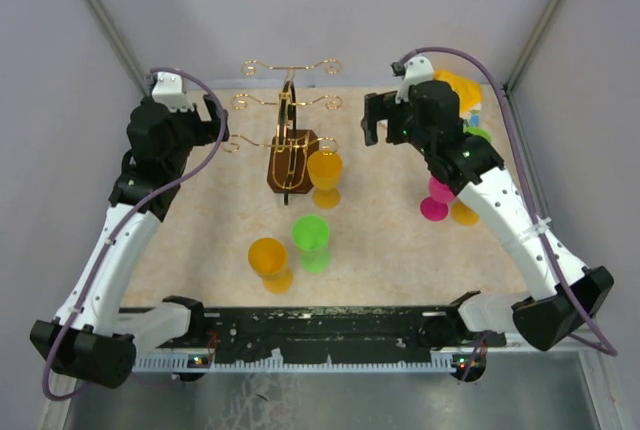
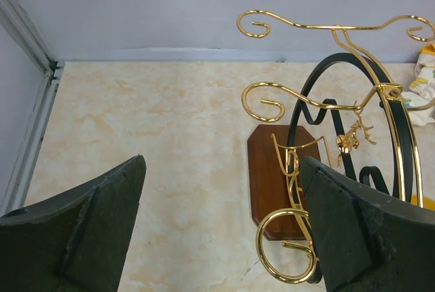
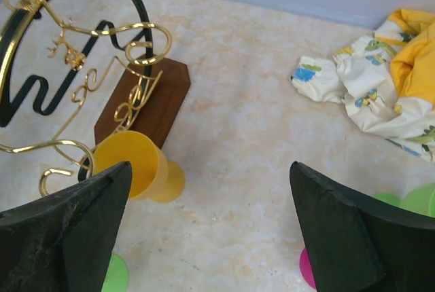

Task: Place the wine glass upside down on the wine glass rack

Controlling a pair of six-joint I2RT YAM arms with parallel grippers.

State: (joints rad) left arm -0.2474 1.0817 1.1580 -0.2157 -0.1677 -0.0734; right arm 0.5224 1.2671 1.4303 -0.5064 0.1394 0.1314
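The pink glass's side (image 1: 431, 192) facing the rack is clear of its neighbours. My right gripper goes on moving there, open, until its fingers are on both sides of the pink glass's rim (image 1: 437, 183).
The wine glass rack (image 1: 288, 115) is gold wire with a black hoop on a brown wooden base (image 1: 303, 142), standing at the back middle of the table. No glass hangs on it. A yellow wine glass (image 1: 324, 176) stands upright against the base, also seen in the right wrist view (image 3: 129, 163). A green glass (image 1: 311, 240) and an orange glass (image 1: 268, 262) stand nearer the front. My left gripper (image 1: 216, 126) hovers open left of the rack (image 2: 326, 108), holding nothing (image 2: 223, 163). My right gripper (image 1: 378, 120) hovers open to the rack's right (image 3: 81, 68), also empty (image 3: 209, 166).
A pink glass (image 1: 436, 200) and another orange glass (image 1: 464, 214) sit under the right forearm. A yellow and white patterned cloth (image 3: 380, 81) lies at the back right with a green glass (image 3: 416, 200) beside it. Grey walls close the table's back and sides.
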